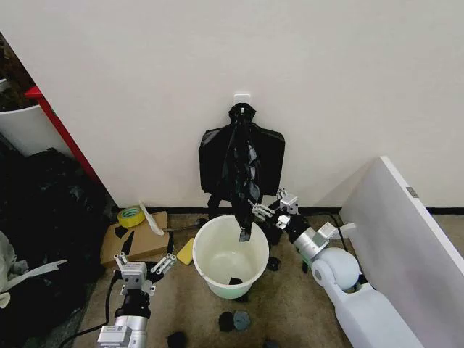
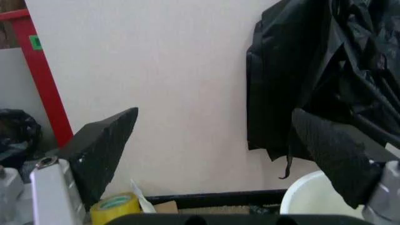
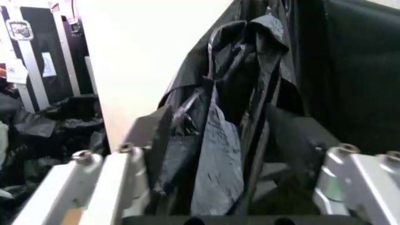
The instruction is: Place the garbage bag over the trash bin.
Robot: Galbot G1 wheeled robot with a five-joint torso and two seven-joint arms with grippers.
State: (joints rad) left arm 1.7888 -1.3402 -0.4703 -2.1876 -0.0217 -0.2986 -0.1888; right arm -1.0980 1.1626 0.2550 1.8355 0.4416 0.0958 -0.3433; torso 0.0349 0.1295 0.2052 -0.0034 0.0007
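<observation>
The garbage bag [image 1: 242, 163] is hanging loose and wrinkled in front of the flat black bundle [image 1: 271, 156]. The bag will come off when I pull, and the bundle will stay hanging.
The trash bin [image 1: 230, 259], a round cream-white bucket, stands on the floor against the wall, and its rim [image 2: 306, 192] shows in the left wrist view. The garbage bag [image 1: 245, 194] hangs limp from a wall hook, in front of a flat black bundle [image 1: 217, 159], with its tip dangling over the bin's mouth. My right gripper [image 1: 267, 212] reaches in at the bin's far right rim. It is open, with the crinkly bag [image 3: 218, 140] between its fingers [image 3: 157, 136]. My left gripper [image 1: 145, 265] is open and holds nothing, raised at the bin's left. Its fingers [image 2: 103, 145] are spread wide.
A cardboard box [image 1: 138, 241] with a yellow tape roll [image 1: 130, 216] lies left of the bin. A heap of black plastic [image 1: 43, 217] and a red-edged white tub [image 1: 29, 123] fill the far left. A white panel [image 1: 406, 225] leans at the right. Small black objects [image 1: 235, 319] lie on the floor.
</observation>
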